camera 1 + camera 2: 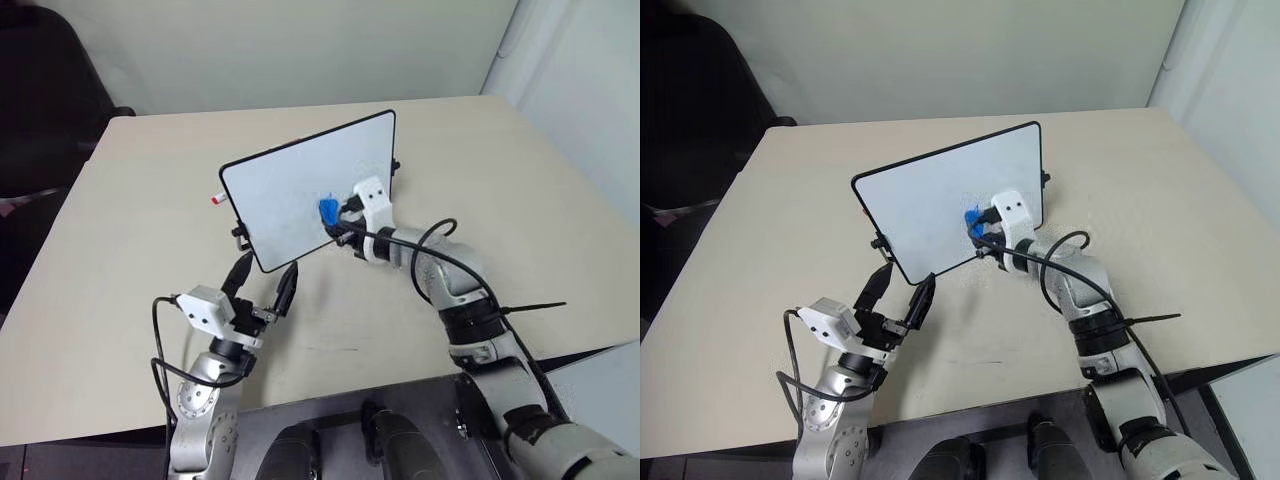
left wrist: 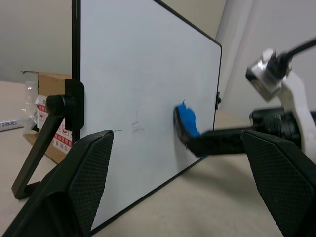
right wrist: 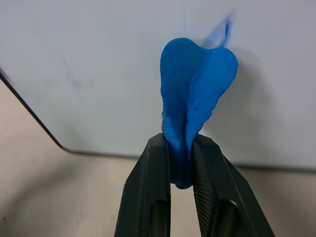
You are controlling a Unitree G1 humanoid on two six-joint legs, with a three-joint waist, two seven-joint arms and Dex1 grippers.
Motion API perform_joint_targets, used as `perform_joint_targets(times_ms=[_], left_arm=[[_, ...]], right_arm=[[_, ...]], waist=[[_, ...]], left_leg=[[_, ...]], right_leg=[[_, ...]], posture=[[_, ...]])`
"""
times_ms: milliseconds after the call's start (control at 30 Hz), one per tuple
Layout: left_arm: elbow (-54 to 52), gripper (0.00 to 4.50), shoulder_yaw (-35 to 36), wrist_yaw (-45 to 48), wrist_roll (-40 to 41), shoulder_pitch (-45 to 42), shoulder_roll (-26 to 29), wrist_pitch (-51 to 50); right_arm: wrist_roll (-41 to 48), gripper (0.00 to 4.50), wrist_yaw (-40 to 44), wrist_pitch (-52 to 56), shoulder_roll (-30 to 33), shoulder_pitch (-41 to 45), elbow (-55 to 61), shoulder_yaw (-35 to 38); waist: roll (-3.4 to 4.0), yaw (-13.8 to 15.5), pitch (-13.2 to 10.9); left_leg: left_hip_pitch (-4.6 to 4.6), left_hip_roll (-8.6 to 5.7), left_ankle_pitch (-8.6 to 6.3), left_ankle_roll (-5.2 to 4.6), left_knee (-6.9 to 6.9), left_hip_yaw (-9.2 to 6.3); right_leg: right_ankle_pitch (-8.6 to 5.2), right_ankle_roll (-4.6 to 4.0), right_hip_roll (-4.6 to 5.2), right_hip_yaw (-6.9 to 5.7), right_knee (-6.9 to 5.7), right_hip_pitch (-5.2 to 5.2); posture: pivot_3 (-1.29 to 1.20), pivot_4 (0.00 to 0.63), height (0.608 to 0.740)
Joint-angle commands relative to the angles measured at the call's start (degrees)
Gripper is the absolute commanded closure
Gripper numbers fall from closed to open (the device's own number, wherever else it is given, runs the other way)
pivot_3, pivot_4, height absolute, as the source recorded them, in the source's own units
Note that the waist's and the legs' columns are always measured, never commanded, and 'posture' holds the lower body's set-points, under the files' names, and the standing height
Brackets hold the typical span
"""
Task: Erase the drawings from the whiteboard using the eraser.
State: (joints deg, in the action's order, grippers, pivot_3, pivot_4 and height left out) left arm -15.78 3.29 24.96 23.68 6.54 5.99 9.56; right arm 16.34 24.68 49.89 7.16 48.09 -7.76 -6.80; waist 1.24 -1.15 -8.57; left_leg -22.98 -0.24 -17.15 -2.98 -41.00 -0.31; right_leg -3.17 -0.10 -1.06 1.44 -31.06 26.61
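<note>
My right gripper should sweep back up over a blue stroke (image 3: 227, 32) toward the whiteboard's far side edge (image 1: 392, 150), because that stroke still shows just past the eraser's tip.
The whiteboard (image 1: 300, 185) stands tilted on its black clip feet in the middle of the table. My right gripper (image 3: 181, 148) is shut on the bright blue eraser (image 3: 195, 94), squeezing it into a fold, and the eraser (image 1: 328, 211) presses against the board's lower right face. Of the drawings, a faint blue stroke (image 3: 223, 30) shows on the white just past the eraser's tip. My left gripper (image 1: 268, 270) is open in front of the board's near lower corner, with nothing between its fingers (image 2: 91, 168).
A white marker with a red cap (image 1: 217, 199) lies on the table behind the board's left edge. A dark chair (image 1: 45, 100) stands beyond the table's far left corner. A cardboard box (image 2: 47, 101) shows past the board in the left wrist view.
</note>
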Motion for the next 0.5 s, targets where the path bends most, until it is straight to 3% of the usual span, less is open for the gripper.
perform_joint_targets(times_ms=[33,200,500], left_arm=[[-0.7,0.0,-0.2,0.4,0.5,-0.5,-0.3,0.9],[-0.5,0.0,-0.3,0.4,0.3,-0.6,-0.6,0.9],[-1.4,0.0,0.0,0.1,0.1,0.0,-0.4,0.8]], right_arm=[[1.4,4.19,0.4,-1.5,0.4,3.7,1.7,3.1],[0.0,4.19,-0.7,-3.3,-0.2,3.1,-2.2,3.6],[-2.3,4.19,1.3,-4.2,-0.9,-4.4,-5.0,-2.5]], waist=[[0.0,0.0,0.0],[0.0,0.0,0.0],[0.0,0.0,0.0]], left_leg=[[0.0,0.0,0.0,0.0,0.0,0.0],[0.0,0.0,0.0,0.0,0.0,0.0],[0.04,0.0,0.0,0.0,0.0,-0.01]], right_leg=[[0.0,0.0,0.0,0.0,0.0,0.0],[0.0,0.0,0.0,0.0,0.01,0.0],[0.01,-0.01,0.01,0.0,-0.01,-0.03]], posture=[[0.0,0.15,0.74],[0.0,0.15,0.74],[0.0,0.15,0.74]])
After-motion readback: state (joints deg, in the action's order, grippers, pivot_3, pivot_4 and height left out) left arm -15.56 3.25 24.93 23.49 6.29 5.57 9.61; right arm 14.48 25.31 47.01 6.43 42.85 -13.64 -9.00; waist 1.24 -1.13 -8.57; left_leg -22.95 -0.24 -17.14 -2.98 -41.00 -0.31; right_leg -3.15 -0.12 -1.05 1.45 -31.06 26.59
